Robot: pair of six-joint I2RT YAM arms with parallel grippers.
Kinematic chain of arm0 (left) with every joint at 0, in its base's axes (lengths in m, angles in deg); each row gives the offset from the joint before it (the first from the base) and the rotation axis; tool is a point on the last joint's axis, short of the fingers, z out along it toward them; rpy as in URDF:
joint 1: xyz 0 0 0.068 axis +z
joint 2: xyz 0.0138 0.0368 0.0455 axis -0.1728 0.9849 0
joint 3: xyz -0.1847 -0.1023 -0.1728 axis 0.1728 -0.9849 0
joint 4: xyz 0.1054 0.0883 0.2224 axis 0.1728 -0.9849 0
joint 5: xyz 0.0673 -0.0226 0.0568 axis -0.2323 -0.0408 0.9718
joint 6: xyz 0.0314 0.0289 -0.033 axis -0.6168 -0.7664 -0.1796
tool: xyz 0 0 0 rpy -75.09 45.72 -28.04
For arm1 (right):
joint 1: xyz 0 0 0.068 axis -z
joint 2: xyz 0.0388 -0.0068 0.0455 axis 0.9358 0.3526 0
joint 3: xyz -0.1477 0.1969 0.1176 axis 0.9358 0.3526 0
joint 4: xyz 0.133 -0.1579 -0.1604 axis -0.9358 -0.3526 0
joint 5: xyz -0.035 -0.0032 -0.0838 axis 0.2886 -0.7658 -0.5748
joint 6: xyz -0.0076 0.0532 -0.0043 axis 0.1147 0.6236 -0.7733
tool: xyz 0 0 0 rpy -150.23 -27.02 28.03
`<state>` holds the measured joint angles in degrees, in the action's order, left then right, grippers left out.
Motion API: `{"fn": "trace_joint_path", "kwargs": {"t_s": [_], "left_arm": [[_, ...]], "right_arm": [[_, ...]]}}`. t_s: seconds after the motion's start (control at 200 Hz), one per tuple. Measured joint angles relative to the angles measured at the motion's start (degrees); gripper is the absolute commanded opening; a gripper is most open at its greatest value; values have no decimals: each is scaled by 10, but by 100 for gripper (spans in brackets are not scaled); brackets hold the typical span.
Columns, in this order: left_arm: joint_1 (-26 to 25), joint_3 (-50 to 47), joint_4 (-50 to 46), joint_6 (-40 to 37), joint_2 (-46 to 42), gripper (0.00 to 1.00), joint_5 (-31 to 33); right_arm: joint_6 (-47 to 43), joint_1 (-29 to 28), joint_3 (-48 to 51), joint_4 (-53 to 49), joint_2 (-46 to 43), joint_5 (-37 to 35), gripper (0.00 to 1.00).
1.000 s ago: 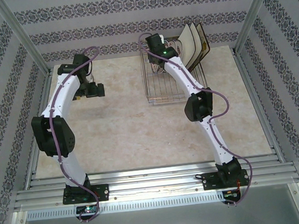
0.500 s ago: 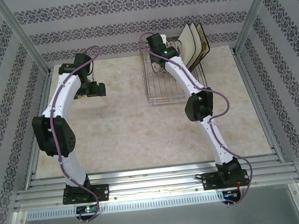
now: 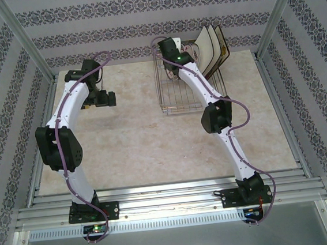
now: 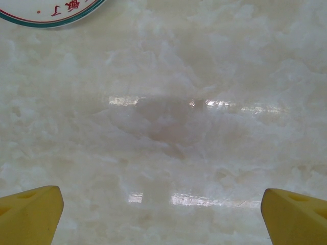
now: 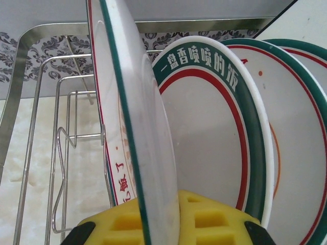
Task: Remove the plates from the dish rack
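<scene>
My right gripper needs to lift the round plate, make it level and hand it to my left gripper, because it is holding the round plate upright (image 5: 140, 102), far from the flat plate (image 4: 48, 10).
The silver wire dish rack (image 3: 179, 98) stands at the back of the table. In it my right gripper (image 5: 163, 217) is shut on the rim of a round white plate (image 5: 138, 122) with a green and red rim, which stands upright and edge-on between the yellow pads (image 5: 214, 219). Several more round plates (image 5: 212, 138) stand behind it. Square cream plates (image 3: 212, 48) lean at the rack's far right. My left gripper (image 4: 163, 219) hangs open over bare table, its yellow fingers (image 4: 30, 212) far apart. Another round plate (image 4: 46, 13) lies flat just beyond it.
The rack's upright wire dividers (image 5: 64, 143) rise just left of the held plate. The marble tabletop (image 3: 148, 141) spreads in front of the rack and between the arms. Metal frame posts (image 3: 25, 43) and patterned walls close in the sides and back.
My right gripper has closed onto the round plate's rim in the rack. The left arm has stayed almost still, open.
</scene>
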<state>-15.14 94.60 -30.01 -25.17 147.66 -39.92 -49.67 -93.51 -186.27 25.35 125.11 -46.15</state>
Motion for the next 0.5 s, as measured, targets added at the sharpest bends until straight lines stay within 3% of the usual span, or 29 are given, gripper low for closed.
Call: {"fn": "trace_joint_path", "kwargs": {"t_s": [0.5], "left_arm": [[0,61,-7,-14,54,100,2]], "right_arm": [[-9,-16,11,-44,-125,-52,0]]}}
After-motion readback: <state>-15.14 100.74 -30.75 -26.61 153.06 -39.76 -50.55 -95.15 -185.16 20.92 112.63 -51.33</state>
